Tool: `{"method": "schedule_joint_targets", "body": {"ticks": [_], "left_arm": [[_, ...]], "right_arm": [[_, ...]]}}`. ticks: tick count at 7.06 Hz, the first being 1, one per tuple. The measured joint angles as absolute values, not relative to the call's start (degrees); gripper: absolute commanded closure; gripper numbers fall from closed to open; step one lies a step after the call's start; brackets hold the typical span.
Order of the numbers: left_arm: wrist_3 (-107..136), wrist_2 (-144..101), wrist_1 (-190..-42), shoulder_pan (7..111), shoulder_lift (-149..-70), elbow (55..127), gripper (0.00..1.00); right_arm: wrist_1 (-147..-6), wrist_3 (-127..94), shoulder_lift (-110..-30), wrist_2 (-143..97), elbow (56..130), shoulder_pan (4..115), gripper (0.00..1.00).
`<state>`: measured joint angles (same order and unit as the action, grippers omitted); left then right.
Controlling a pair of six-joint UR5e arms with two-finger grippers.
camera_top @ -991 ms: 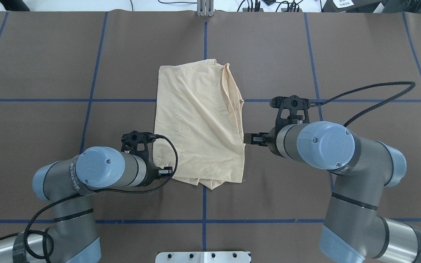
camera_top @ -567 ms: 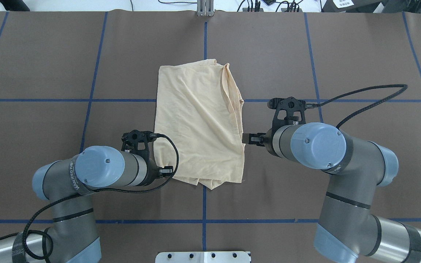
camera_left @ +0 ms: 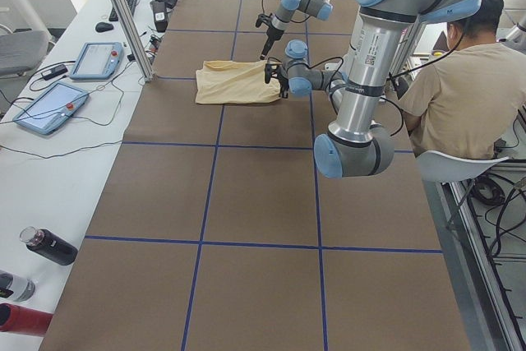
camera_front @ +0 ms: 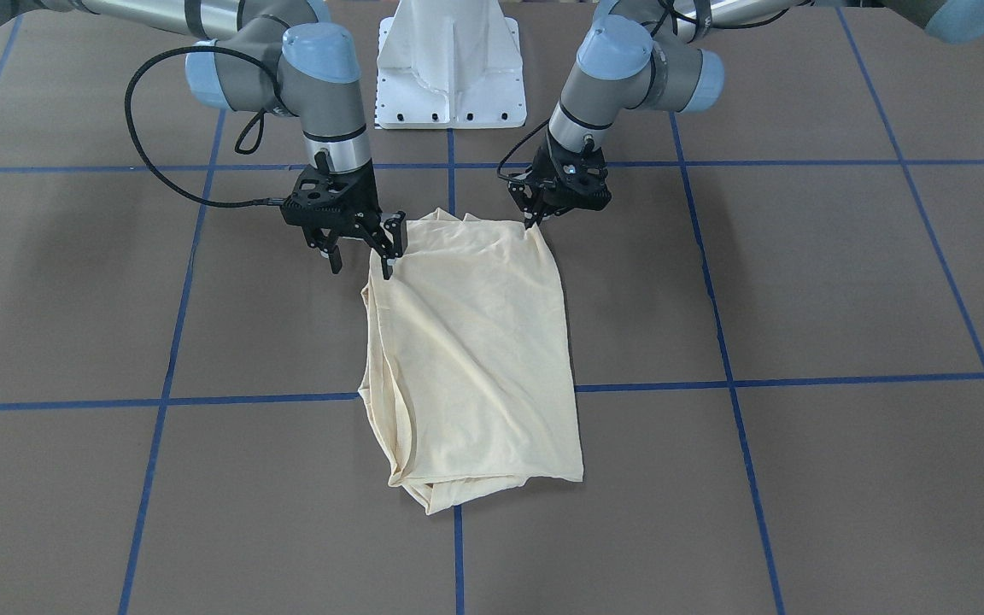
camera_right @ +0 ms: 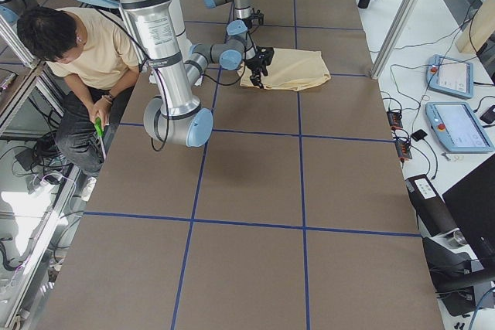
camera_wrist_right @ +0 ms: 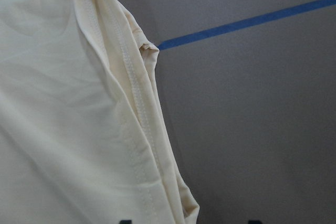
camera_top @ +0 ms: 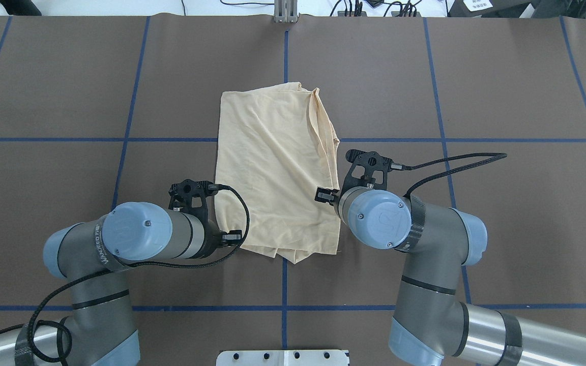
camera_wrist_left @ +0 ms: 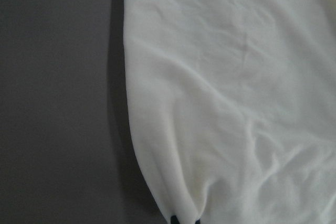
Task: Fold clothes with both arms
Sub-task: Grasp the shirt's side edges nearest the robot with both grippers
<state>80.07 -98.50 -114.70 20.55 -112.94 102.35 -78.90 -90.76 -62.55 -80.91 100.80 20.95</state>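
Note:
My gripper will make the shirt (camera_front: 478, 354) bunch into slanted, uneven folds when it folds the shirt over, because the layers gape apart (camera_front: 394, 412) along the shirt's long edge.
The clothes are one pale cream-yellow shirt (camera_top: 277, 173) folded into a long rectangle on the brown table (camera_top: 69, 91); no print shows. My left gripper (camera_top: 234, 238) sits at the shirt's near left corner, shut on the fabric. In the left wrist view the cloth (camera_wrist_left: 226, 103) gathers down into the left gripper (camera_wrist_left: 185, 220). My right gripper (camera_front: 362, 266) stands open at the shirt's (camera_front: 471, 359) right edge near the near end. In the right wrist view the right gripper (camera_wrist_right: 190, 221) straddles the layered hem (camera_wrist_right: 142, 129).
The white pedestal base (camera_front: 451, 64) stands at the robot's side of the table. Blue tape lines (camera_top: 285, 290) cross the table. A seated person (camera_left: 456, 96) is beside the robot. Tablets (camera_left: 97, 59) and bottles (camera_left: 48, 246) lie on the side bench.
The right arm has swung in to the left, bringing its open gripper from beside the shirt onto its right edge. The left arm and the shirt have not moved.

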Motion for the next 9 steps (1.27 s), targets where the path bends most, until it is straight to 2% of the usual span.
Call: {"method": "schedule_joint_targets", "body": {"ticks": [4,5,6,7,9], "left_arm": [[80.1,-98.4,-114.7,20.6,-112.9,102.4,1.00],[80.1,-98.4,-114.7,20.6,-112.9,102.4,1.00],[80.1,-98.4,-114.8,20.6,-112.9,102.4,1.00],[80.1,-98.4,-114.8,20.6,-112.9,102.4,1.00],[80.1,-98.4,-114.8,20.6,-112.9,102.4,1.00]], "right_arm": [[-74.9,-94.1,-61.4,-79.0,96.8,19.8,0.48],[-74.8,-94.3,-61.2,-78.5,96.6,19.3,0.64],[-74.8,-94.3,-61.2,-77.9,96.6,18.9,0.87],[-74.8,-94.4,-61.2,-77.7,96.6,18.7,1.00],[-74.7,-94.2,-61.4,-77.6,97.0,18.6,1.00]]}}
